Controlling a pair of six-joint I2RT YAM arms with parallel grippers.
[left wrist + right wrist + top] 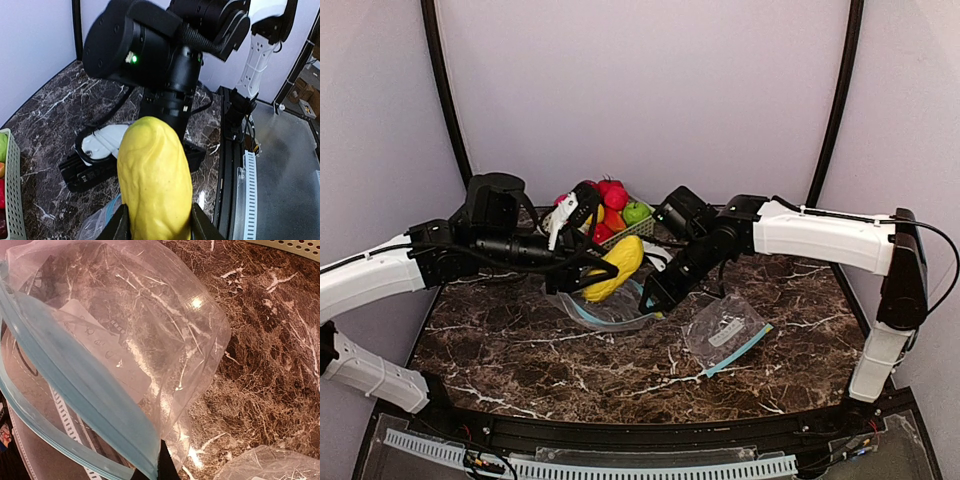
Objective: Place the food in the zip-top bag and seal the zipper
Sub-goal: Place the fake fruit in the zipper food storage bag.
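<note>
The bag's blue zipper rim (pixel 588 317) is wide open under the yellow food. My left gripper should keep moving the food down until it is inside the bag (pixel 623 304).
My left gripper (pixel 598 270) is shut on a yellow, ridged piece of food (pixel 617 266) and holds it over the mouth of a clear zip-top bag (pixel 610 310). In the left wrist view the yellow food (pixel 155 180) stands between both fingers (pixel 119 229). My right gripper (pixel 655 297) is shut on the bag's blue zipper rim (pixel 85 395) and lifts that edge, so the bag (pixel 150 325) gapes open. More food, red, green and orange (pixel 618 205), lies in the pale green basket (pixel 638 228) behind.
A second clear bag (pixel 725 332) with a blue zipper lies flat to the right of the first; its corner (pixel 272 465) shows in the right wrist view. The basket wall (pixel 14 192) is at the left. The dark marble table (pixel 520 350) ends at a black rail in front.
</note>
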